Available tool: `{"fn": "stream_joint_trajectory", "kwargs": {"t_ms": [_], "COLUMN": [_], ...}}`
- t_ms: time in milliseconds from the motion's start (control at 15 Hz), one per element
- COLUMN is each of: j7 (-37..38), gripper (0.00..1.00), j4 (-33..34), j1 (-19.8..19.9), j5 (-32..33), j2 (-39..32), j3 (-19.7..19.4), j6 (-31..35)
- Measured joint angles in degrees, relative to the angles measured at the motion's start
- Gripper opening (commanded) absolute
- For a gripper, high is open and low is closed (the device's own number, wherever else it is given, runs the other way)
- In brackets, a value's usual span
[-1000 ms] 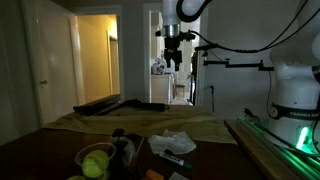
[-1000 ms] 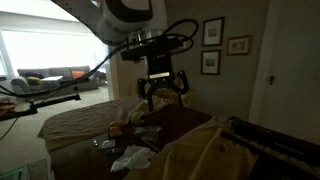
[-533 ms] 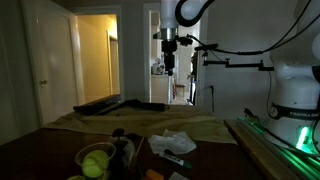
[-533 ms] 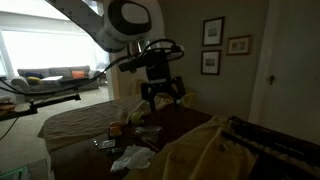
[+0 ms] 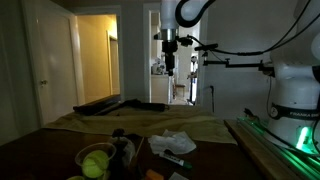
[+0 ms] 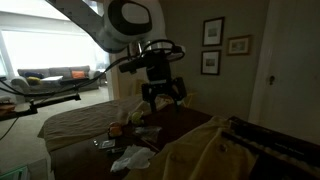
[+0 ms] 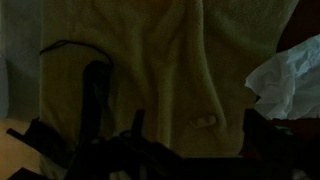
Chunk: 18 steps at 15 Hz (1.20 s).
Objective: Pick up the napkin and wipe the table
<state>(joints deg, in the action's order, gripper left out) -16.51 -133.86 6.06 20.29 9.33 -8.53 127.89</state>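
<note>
I should keep moving my gripper down until its fingers are on both sides of the raised folds (image 5: 171,138), because the way from my open fingers to the crumpled white napkin (image 5: 175,143) is clear.
The crumpled white napkin (image 5: 172,143) lies on the table's dark wooden top (image 5: 45,150), beside the tan cloth-covered area (image 5: 130,122). It also shows in an exterior view (image 6: 132,157) and at the right edge of the wrist view (image 7: 290,78). My gripper (image 5: 170,68) hangs high above the table, well above and behind the napkin. It is open and empty, with its fingers spread in an exterior view (image 6: 163,97) and in the wrist view (image 7: 195,125).
A bowl with a yellow-green ball (image 5: 97,160) and a dark bottle stand left of the napkin. A marker (image 5: 176,160) lies by it. A long dark object (image 5: 110,105) lies on the tan cloth. A wooden rail with green light (image 5: 268,145) runs along the right.
A second ago the gripper's fingers faced the exterior camera more broadly; the wrist has since turned and dropped slightly. Nothing on the table has moved in the last half second.
</note>
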Motion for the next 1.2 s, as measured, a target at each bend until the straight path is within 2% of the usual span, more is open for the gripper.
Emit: {"fn": "stream_joint_trajectory", "kwargs": {"t_ms": [267,600,933,1200], "j7": [4.27,7.75,16.22,19.15], "gripper": [1.00,1.00,1.00,1.00], "j4": [-3.62,-7.84,-7.96,-7.75], "j1": [-0.18,-1.58,-3.86,-6.65], "j5": [-3.02,-7.24,-8.65,-8.54], "j2": [-1.59,-7.07,-14.26,-19.01], "j3": [0.33,2.68,5.94,7.67], "j6": [4.02,13.34,19.91,21.29]}}
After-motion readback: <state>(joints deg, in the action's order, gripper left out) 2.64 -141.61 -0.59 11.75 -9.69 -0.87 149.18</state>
